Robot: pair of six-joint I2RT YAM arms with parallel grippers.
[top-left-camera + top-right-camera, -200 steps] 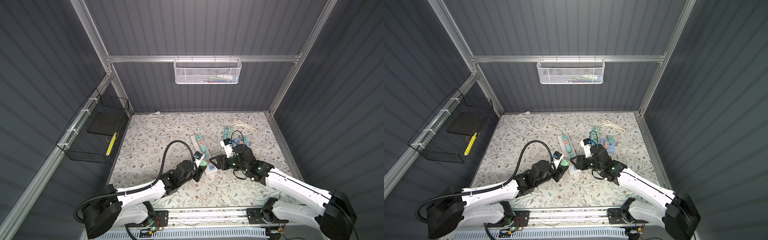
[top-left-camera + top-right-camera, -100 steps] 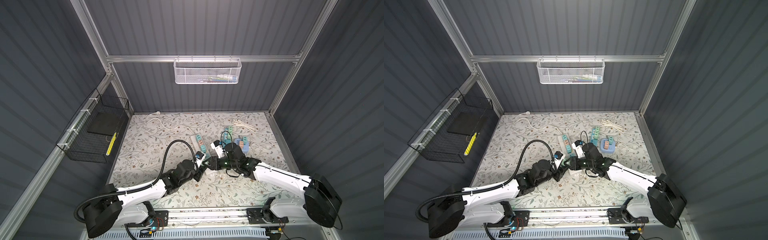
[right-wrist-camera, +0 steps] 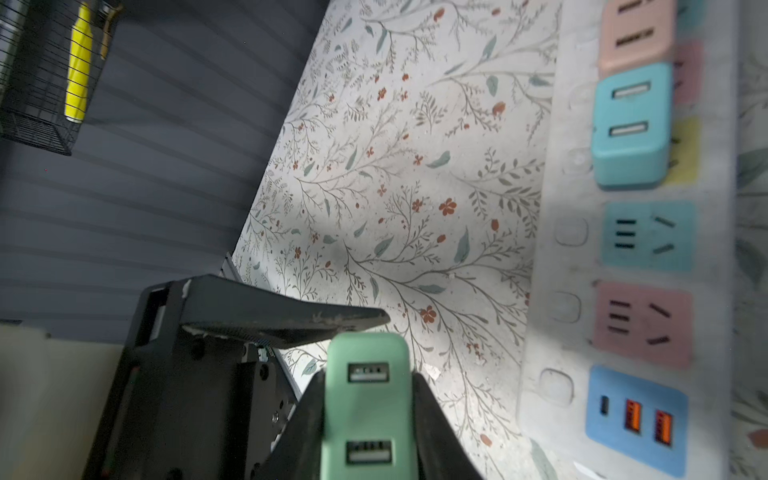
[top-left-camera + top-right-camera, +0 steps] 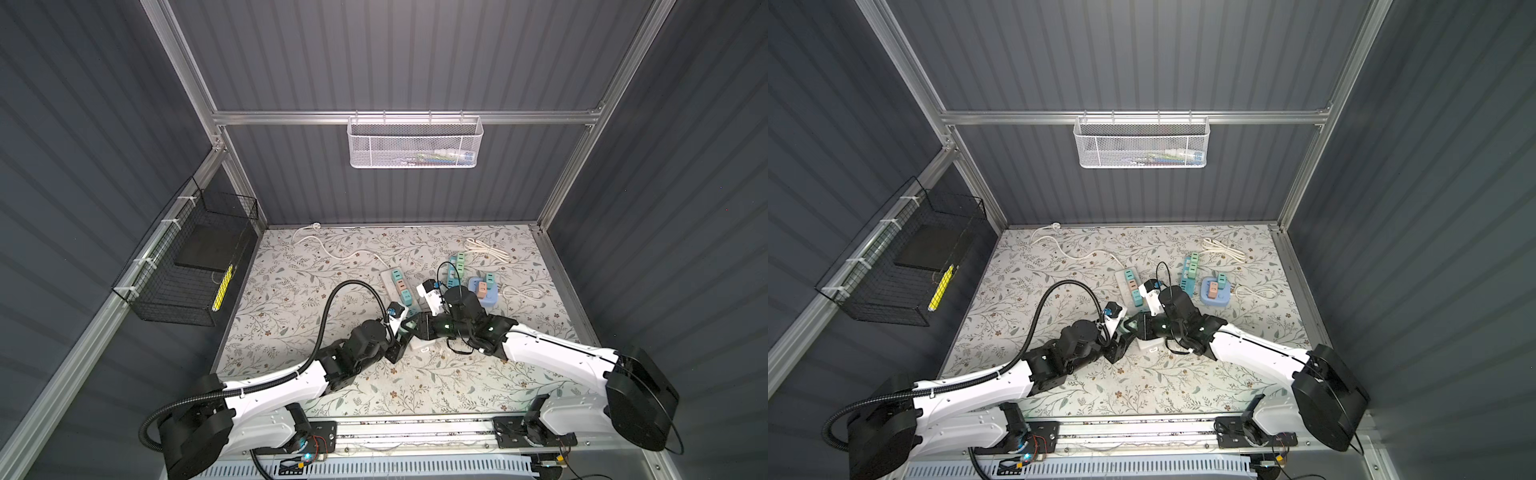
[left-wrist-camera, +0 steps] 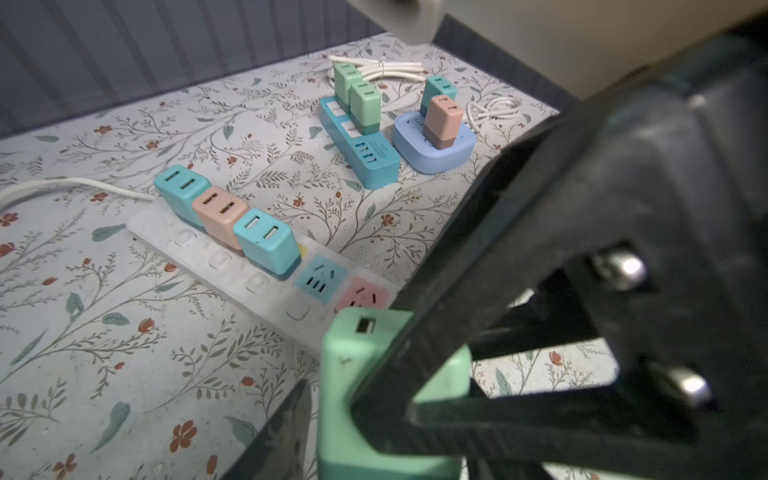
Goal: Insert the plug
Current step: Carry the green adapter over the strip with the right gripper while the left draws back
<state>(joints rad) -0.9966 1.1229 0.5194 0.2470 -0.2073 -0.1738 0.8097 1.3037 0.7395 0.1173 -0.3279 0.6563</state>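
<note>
The mint-green plug (image 3: 368, 409) has my left gripper's open fingers around it, so next my left gripper moves away before my right gripper carries the plug over the teal socket (image 3: 649, 235).
A mint-green plug (image 4: 409, 326) (image 4: 1126, 326) with two USB ports hangs just above the mat, beside the near end of the white power strip (image 5: 232, 266). My right gripper (image 3: 368, 386) is shut on the plug (image 3: 368, 415), one finger against each side. My left gripper (image 5: 365, 424) stands around the same plug (image 5: 357, 395) but open: its visible finger (image 5: 286, 415) is off the plug's side with a gap. In both top views the two grippers meet at the plug. The strip's teal socket (image 3: 648, 237) and pink socket (image 3: 642, 320) are free; three plugs fill the far ones.
A blue strip (image 4: 455, 266) with green plugs and a lavender hub (image 4: 484, 293) with two plugs stand behind the right arm. Coiled white cables (image 4: 486, 249) lie at the back right. A black wire basket (image 4: 187, 270) hangs on the left wall.
The right gripper came in from the right to the plug in the left gripper and shut on it. The left gripper's jaws have parted from the plug.
</note>
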